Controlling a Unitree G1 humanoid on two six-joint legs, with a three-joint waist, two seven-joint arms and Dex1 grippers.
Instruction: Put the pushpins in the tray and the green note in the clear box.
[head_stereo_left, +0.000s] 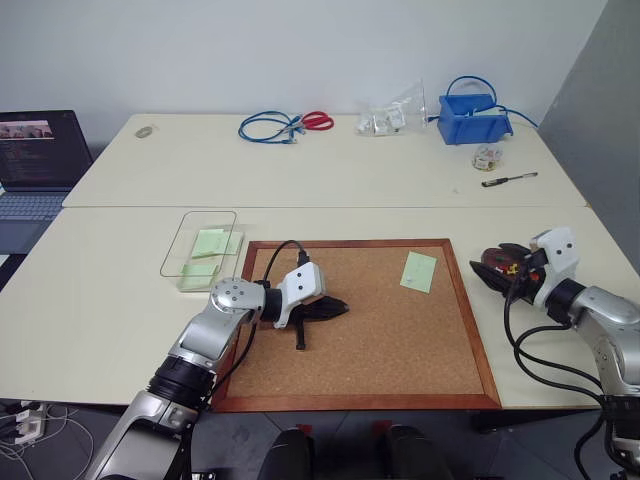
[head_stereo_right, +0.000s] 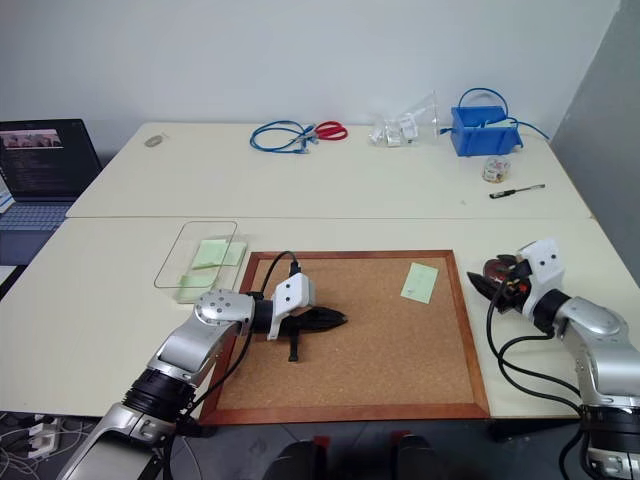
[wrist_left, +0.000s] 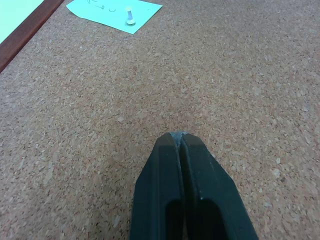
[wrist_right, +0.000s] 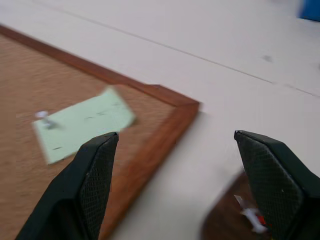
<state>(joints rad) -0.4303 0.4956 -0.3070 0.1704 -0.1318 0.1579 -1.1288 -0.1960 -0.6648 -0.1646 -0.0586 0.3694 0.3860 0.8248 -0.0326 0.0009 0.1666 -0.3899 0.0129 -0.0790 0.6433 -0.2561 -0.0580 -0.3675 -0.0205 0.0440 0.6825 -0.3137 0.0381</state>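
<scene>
The green note (head_stereo_left: 418, 271) will ride up with the white pushpin (wrist_right: 44, 118) when the robot pulls the pushpin out, because the pushpin goes through the note near the note's edge.
A pale green note (head_stereo_left: 418, 271) lies on the cork board (head_stereo_left: 380, 340) near its far right corner, held by a whitish pushpin (wrist_left: 130, 17). My left gripper (head_stereo_left: 338, 310) is shut and empty, low over the board's left half and pointing at the note. My right gripper (wrist_right: 175, 134) is open beside the board's right frame, with nothing between its fingers. The dark reddish-brown tray (wrist_right: 227, 222) sits just under it, with pushpins (wrist_right: 252, 216) inside. The clear box (head_stereo_left: 178, 256) stands left of the board with pale green paper (head_stereo_left: 210, 243) in it.
On the far table are a blue bin (head_stereo_left: 474, 118), a pen (head_stereo_left: 508, 180), a tape roll (head_stereo_left: 487, 155), a clear bag (head_stereo_left: 392, 116), red scissors (head_stereo_left: 318, 121) and a blue cable (head_stereo_left: 266, 127). A laptop (head_stereo_left: 38, 155) sits far left.
</scene>
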